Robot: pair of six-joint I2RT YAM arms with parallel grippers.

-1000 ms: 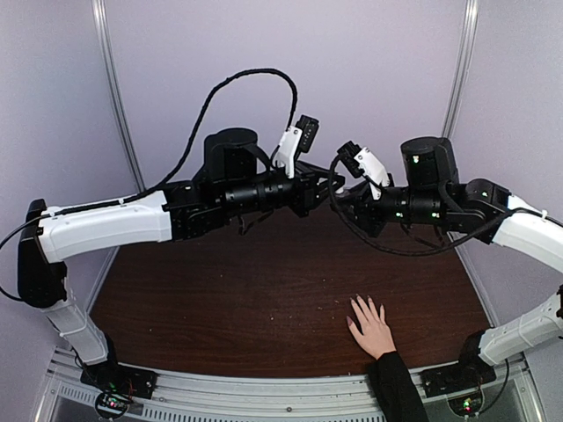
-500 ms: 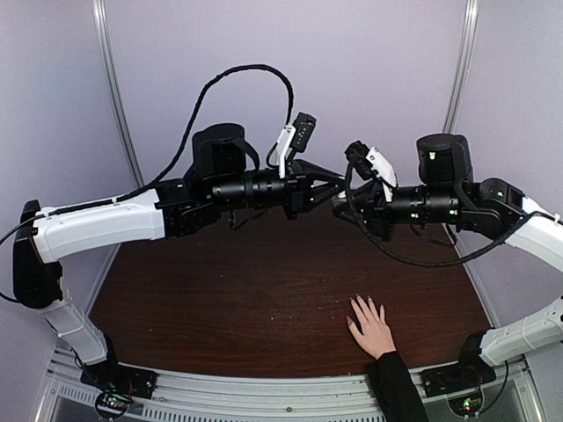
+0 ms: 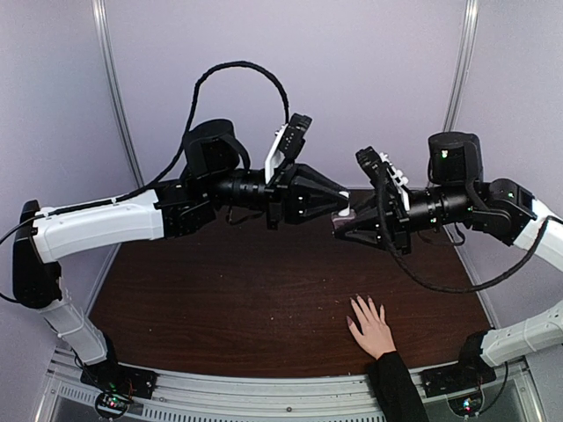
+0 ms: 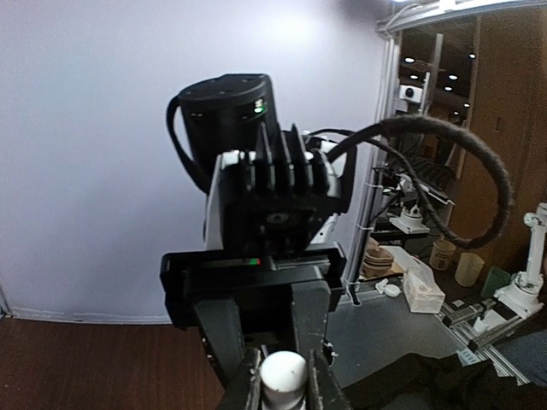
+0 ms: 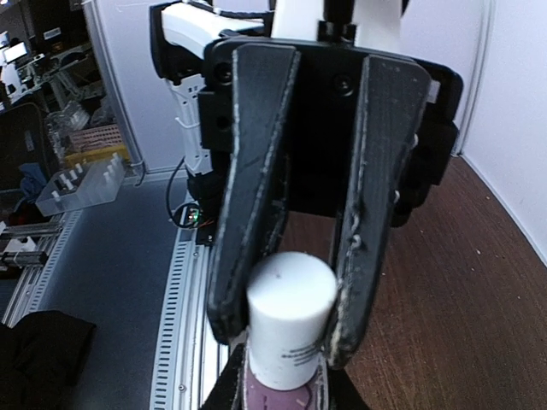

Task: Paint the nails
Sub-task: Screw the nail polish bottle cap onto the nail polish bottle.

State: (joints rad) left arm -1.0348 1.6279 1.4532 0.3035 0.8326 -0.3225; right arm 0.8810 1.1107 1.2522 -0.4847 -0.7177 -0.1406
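Note:
I keep turning the white cap [image 5: 291,309] with my left gripper until its twist ends, then let go. My left gripper's fingers pinch the cap while my right gripper holds the purple body [image 5: 278,395].
A light-skinned hand [image 3: 373,329] with a black sleeve [image 3: 396,387] lies flat on the dark wooden table, fingers spread; its nails are too small to make out. High above it my two grippers meet tip to tip. My right gripper [image 3: 338,227] is shut on a small bottle [image 5: 275,395] with a purple body. My left gripper [image 3: 345,207] is shut on its white cap [image 5: 291,295]. In the left wrist view my left gripper [image 4: 283,386] pinches the cap [image 4: 283,373], with the right gripper's fingers [image 4: 309,318] behind it.
The brown table [image 3: 220,290] is walled in by pale panels at the back and sides. A metal rail [image 3: 264,391] with the arm bases runs along the near edge. A black cable [image 3: 237,75] loops above the left arm.
Both arms have lifted their elbows and tilted their grippers, so the point where they meet sits slightly lower and more to the right. The hand has not moved.

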